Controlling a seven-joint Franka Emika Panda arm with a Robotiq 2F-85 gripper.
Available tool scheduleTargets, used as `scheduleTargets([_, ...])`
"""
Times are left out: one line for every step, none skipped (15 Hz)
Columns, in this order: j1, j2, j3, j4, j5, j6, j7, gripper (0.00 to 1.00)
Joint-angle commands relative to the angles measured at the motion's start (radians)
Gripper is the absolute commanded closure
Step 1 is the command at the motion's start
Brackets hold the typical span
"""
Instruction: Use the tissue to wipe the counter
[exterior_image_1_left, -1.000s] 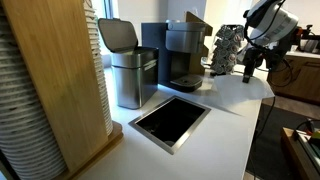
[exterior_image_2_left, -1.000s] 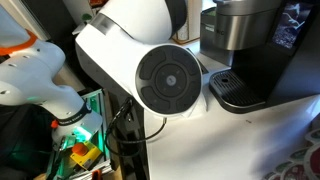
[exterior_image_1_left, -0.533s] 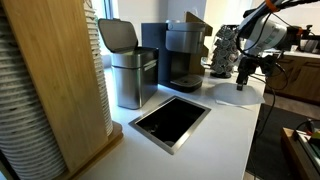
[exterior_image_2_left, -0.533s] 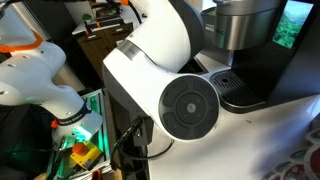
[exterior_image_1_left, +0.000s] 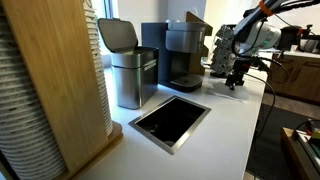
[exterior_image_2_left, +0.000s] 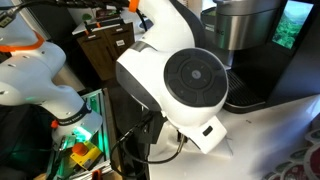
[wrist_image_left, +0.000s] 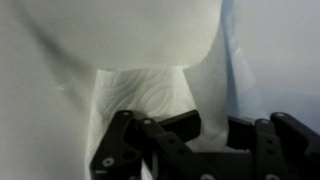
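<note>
My gripper should sweep the tissue back along the counter (exterior_image_1_left: 208, 96) toward the dark opening, because it has the tissue near the counter's far end (exterior_image_1_left: 254, 88).
In the wrist view the white embossed tissue (wrist_image_left: 150, 95) lies bunched up on the white counter (wrist_image_left: 40, 120), with a fold rising between my fingers. My gripper (wrist_image_left: 217, 128) is narrowed onto that fold and pinches it. In an exterior view my gripper (exterior_image_1_left: 237, 82) is down at the counter (exterior_image_1_left: 225, 130) near its far end, in front of the coffee machine (exterior_image_1_left: 183, 55). There the tissue shows as a distinct patch on the white surface. In an exterior view my arm's big white joint (exterior_image_2_left: 190, 90) hides the gripper and the tissue.
A steel-rimmed dark opening (exterior_image_1_left: 170, 120) is sunk into the counter's middle. A grey bin (exterior_image_1_left: 130, 65) and a pod rack (exterior_image_1_left: 222, 50) stand along the back beside the coffee machine. A tall wooden panel (exterior_image_1_left: 50, 80) stands at the near end.
My arm has come down at the far end of the counter with the tissue. The sheet already between my fingers half a second ago is now bunched on the counter.
</note>
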Motion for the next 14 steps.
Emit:
scheduleTargets([0.029,-0.031,0.029,-0.051,-0.175,0.158,0.230,1.00])
scheduleTargets([0.037,-0.027,0.032,-0.058,-0.240,0.192,0.298,1.00])
scheduleTargets([0.050,-0.025,0.035,-0.069,-0.316,0.224,0.369,1.00])
scheduleTargets([0.062,-0.019,0.034,-0.072,-0.397,0.242,0.439,1.00])
scheduleTargets([0.073,-0.020,0.039,-0.081,-0.459,0.245,0.485,1.00])
scheduleTargets([0.083,-0.027,0.046,-0.088,-0.505,0.242,0.517,1.00])
scheduleTargets([0.090,-0.042,0.060,-0.098,-0.523,0.231,0.517,1.00])
scheduleTargets([0.096,-0.069,0.076,-0.113,-0.524,0.227,0.503,1.00])
scheduleTargets([0.101,-0.087,0.091,-0.126,-0.518,0.234,0.480,1.00])
scheduleTargets([0.105,-0.109,0.112,-0.143,-0.489,0.248,0.444,1.00])
scheduleTargets([0.111,-0.126,0.130,-0.159,-0.468,0.265,0.413,1.00])
scheduleTargets([0.119,-0.143,0.146,-0.174,-0.453,0.274,0.388,1.00])
scheduleTargets([0.127,-0.153,0.163,-0.187,-0.423,0.292,0.352,1.00])
scheduleTargets([0.135,-0.168,0.177,-0.202,-0.389,0.300,0.313,1.00])
